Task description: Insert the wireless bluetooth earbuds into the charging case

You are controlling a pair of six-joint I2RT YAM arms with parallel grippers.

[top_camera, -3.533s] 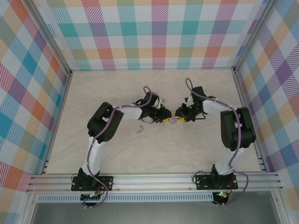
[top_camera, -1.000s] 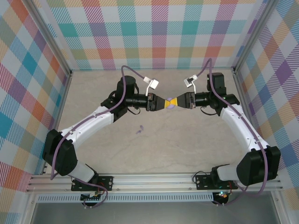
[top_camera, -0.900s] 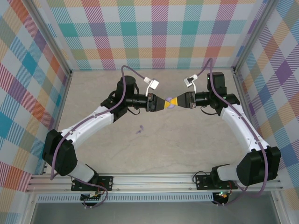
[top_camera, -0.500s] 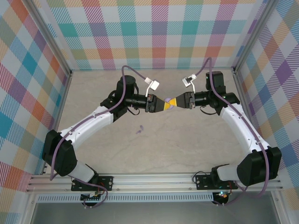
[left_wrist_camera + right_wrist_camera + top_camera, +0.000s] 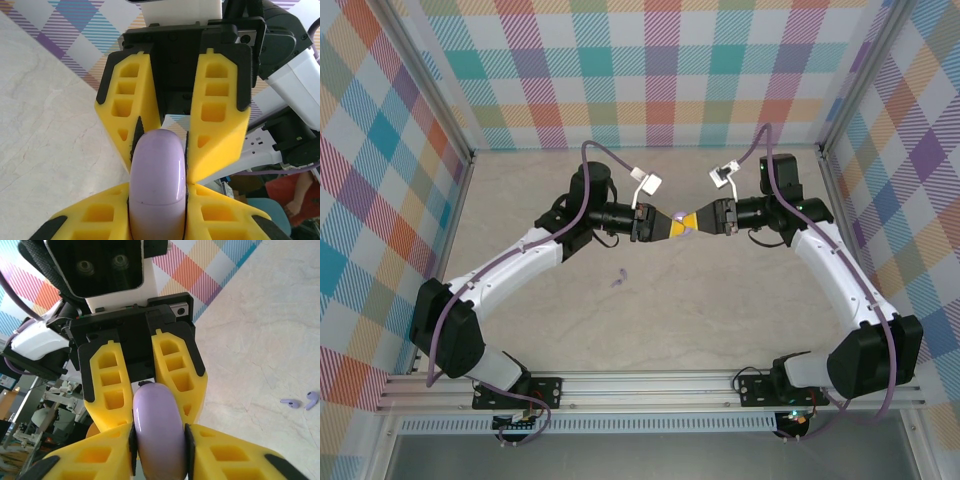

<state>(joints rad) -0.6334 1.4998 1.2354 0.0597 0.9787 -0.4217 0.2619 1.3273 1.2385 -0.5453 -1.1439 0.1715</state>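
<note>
I need to hold the charging case's body with my left gripper while my right gripper tips the lid open before taking the earbuds (image 5: 620, 277), because the closed lid (image 5: 159, 167) covers the charging case.
A lilac oval charging case (image 5: 679, 220) hangs above the table between the two arms, lid closed. My left gripper (image 5: 671, 223) is shut on one end of it, its yellow fingers (image 5: 85, 220) pressing both sides of the case (image 5: 157, 185). My right gripper (image 5: 692, 220) is shut on the other end of the case (image 5: 159, 435), its pads touching both sides. The two small lilac earbuds (image 5: 618, 279) lie loose on the table below and to the left, side by side (image 5: 300, 401).
The pale marble table (image 5: 720, 320) is walled by plaid panels on three sides. An aluminium rail (image 5: 650, 388) runs along the near edge, where both arm bases are bolted.
Since the earliest frame both arms have lifted the case from near the table. Over the last second the case has shifted slightly left. The earbuds have stayed put.
</note>
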